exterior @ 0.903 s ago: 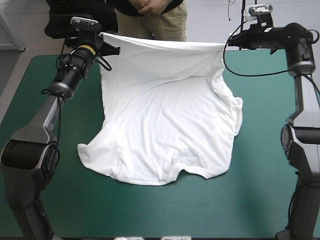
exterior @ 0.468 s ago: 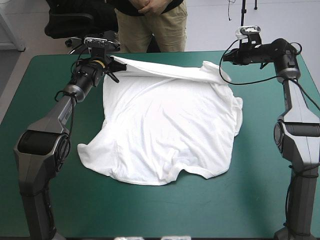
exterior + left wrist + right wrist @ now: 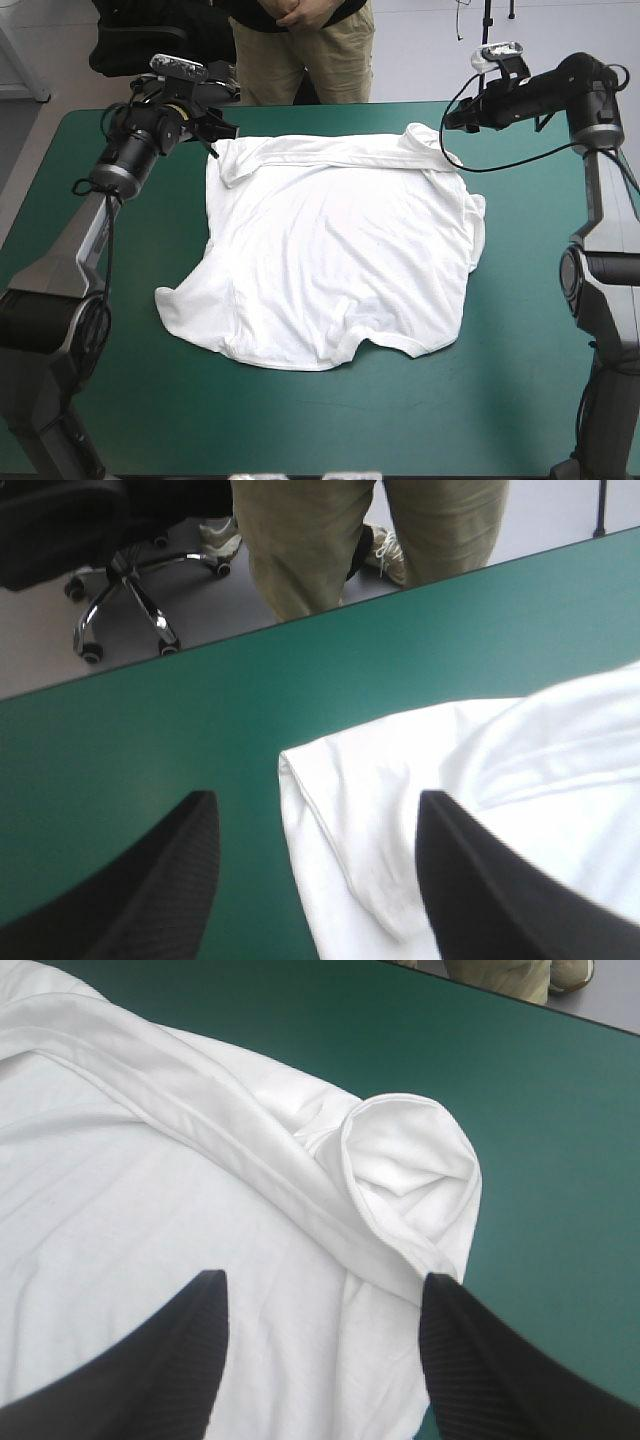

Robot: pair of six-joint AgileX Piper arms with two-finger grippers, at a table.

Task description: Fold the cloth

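My two grippers will lift and shake the T-shirt by its near left edge and its right side, and the T-shirt's body [image 3: 335, 235] will then follow and straighten out, because the T-shirt's near edge [image 3: 350, 347] is lying in loose waves.
The white T-shirt [image 3: 330, 250] lies spread on the teal-green table, its far edge in a loose folded band near the far side. My left gripper [image 3: 217, 122] hovers well above the shirt's far left corner, open and holding nothing. In the left wrist view that corner of the T-shirt [image 3: 350, 810] lies on the cover under the gap of the left gripper [image 3: 317, 802]. My right gripper [image 3: 452, 117] hangs open over the far right corner. In the right wrist view the T-shirt [image 3: 150, 1180] shows a curled corner [image 3: 410, 1160] just ahead of the right gripper [image 3: 325, 1282].
Bare teal-green cover [image 3: 120, 380] surrounds the shirt on the left, right and near sides. The table's far edge [image 3: 330, 104] runs close behind both grippers.
Earlier both grippers held the shirt's far edge lifted and stretched between them. They lowered it, opened and let go; the edge now rests on the table.
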